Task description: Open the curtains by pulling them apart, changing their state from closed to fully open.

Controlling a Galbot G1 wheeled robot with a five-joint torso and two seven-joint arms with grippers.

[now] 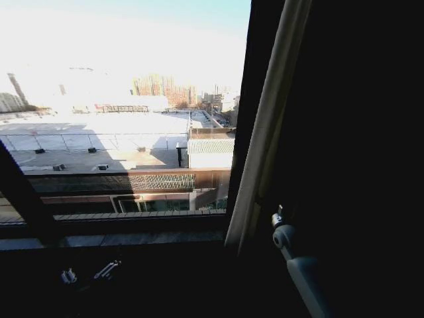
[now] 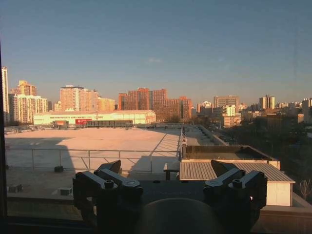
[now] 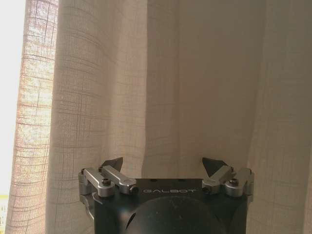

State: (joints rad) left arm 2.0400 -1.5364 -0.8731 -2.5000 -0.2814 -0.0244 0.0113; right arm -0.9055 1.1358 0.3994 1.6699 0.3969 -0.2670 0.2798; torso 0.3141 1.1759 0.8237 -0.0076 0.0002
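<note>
The sheer white curtain is hanging in long, loose pleats [image 3: 100, 97], so its lower end [image 1: 237, 240] will drag toward the window when the robot pulls the curtain to the side.
The right-hand curtain [image 3: 146, 83], sheer white with long pleats, hangs close in front of my right gripper [image 3: 163, 164], which is open with nothing between its fingers. In the head view this curtain [image 1: 267, 126] is gathered at the right of the window as a pale strip with dark folds beyond it. My right arm [image 1: 301, 265] reaches up beside that strip. Low at the left, my left gripper [image 2: 166, 169] is open and empty, facing bare window glass [image 2: 156, 73] with the city beyond. Its metal parts [image 1: 89, 271] glint below the sill.
A black window frame bar [image 1: 248, 99] runs just left of the gathered curtain. A slanted dark bar [image 1: 23, 192] crosses the lower left of the window. The dark sill [image 1: 119, 238] lies below the glass. Bright daylight shows at the curtain's edge [image 3: 12, 73].
</note>
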